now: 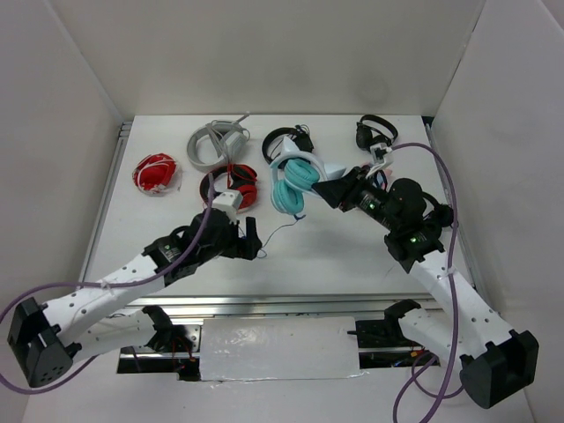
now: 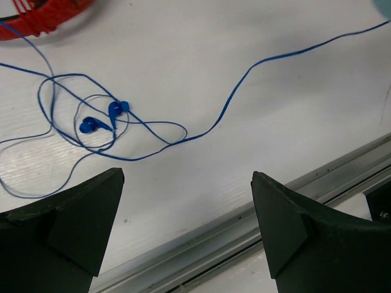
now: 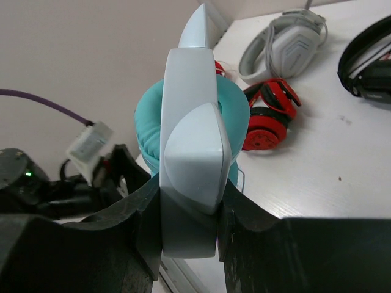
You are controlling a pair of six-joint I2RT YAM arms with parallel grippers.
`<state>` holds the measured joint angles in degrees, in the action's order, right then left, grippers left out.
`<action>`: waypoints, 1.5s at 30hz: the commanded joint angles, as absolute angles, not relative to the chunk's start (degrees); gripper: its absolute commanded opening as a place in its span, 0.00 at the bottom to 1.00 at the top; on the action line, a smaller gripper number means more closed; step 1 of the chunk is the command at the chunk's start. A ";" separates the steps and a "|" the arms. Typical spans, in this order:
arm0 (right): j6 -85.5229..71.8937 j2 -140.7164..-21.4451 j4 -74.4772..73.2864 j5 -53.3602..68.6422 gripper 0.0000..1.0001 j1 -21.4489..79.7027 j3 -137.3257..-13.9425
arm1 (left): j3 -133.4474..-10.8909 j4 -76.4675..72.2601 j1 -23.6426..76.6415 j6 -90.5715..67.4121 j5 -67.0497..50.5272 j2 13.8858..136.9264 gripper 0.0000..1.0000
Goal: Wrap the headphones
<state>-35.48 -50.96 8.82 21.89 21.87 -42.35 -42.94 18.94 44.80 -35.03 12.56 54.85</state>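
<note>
The teal headphones' blue cable runs into tangled loops, so my right gripper should pass the headphones' white band (image 1: 281, 159) to my left gripper and reach for the blue cable.
The teal headphones (image 1: 295, 183) with a white pointed band are held off the table at centre back. My right gripper (image 1: 328, 189) is shut on the white band (image 3: 192, 140), with the teal cups (image 3: 235, 116) beyond the fingers. Their thin blue cable (image 1: 280, 231) trails down to the table. In the left wrist view the cable (image 2: 183, 139) lies in loose tangled loops with two small blue bud-like ends (image 2: 101, 119). My left gripper (image 2: 186, 183) is open and empty, a little above the table, just nearer than the tangle (image 1: 251, 240).
Red-and-black headphones (image 1: 231, 187) lie left of the teal ones. Grey headphones (image 1: 214, 143), two black headphones (image 1: 284, 143) (image 1: 377, 132) and a red wound bundle (image 1: 157, 173) sit at the back. The table's metal front rail (image 2: 244, 220) runs just below my left fingers.
</note>
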 commanded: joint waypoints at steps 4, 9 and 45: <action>-38.06 -50.36 17.31 27.15 0.00 22.24 -44.30 | -50.34 8.97 48.07 -32.97 12.83 61.52 0.99; -43.23 -50.71 23.99 30.93 0.00 22.94 -37.54 | -54.31 6.07 48.60 -31.12 15.20 65.64 0.99; -25.93 -57.65 0.44 47.26 0.00 17.05 -50.71 | -62.13 20.39 45.89 -18.66 17.86 56.51 0.99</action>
